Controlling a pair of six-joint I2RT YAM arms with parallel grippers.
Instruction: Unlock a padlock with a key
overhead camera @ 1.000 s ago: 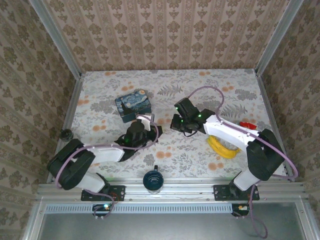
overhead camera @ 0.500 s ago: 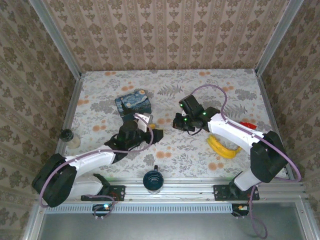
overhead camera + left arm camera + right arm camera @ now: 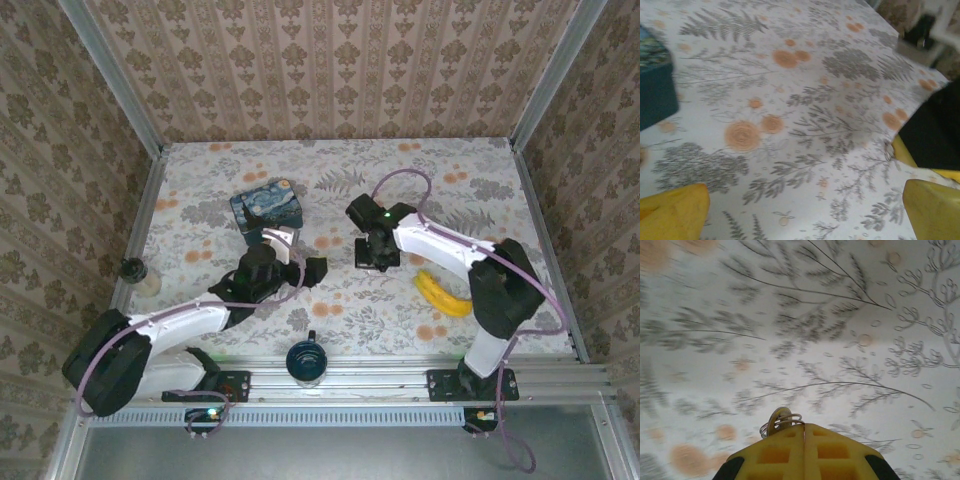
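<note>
I should put the key down on the cloth [image 3: 337,284] and grip it by its head, blade first, since the key's head [image 3: 774,422] points out of my right gripper.
My right gripper [image 3: 804,426] is shut on a small metal key [image 3: 779,421], whose round head and wire ring stick out just past the yellow fingertips. In the top view this gripper [image 3: 376,258] points down over the middle of the table. My left gripper [image 3: 316,268] hangs a little higher to its left, aimed right. Its yellow fingers [image 3: 677,210] stand wide apart, open, over bare floral cloth [image 3: 805,192]. The padlock is hidden or out of view.
A blue starry-night box [image 3: 268,208] sits behind the left gripper and at the left edge in its wrist view [image 3: 655,85]. A banana [image 3: 443,293] lies under the right arm. A dark mug [image 3: 305,360] stands at the near edge, a small jar [image 3: 133,269] far left.
The left arm has swung its elbow out to the left and nearer, its gripper staying about in place. The right gripper has swung slightly right and nearer, its forearm turning more upright.
</note>
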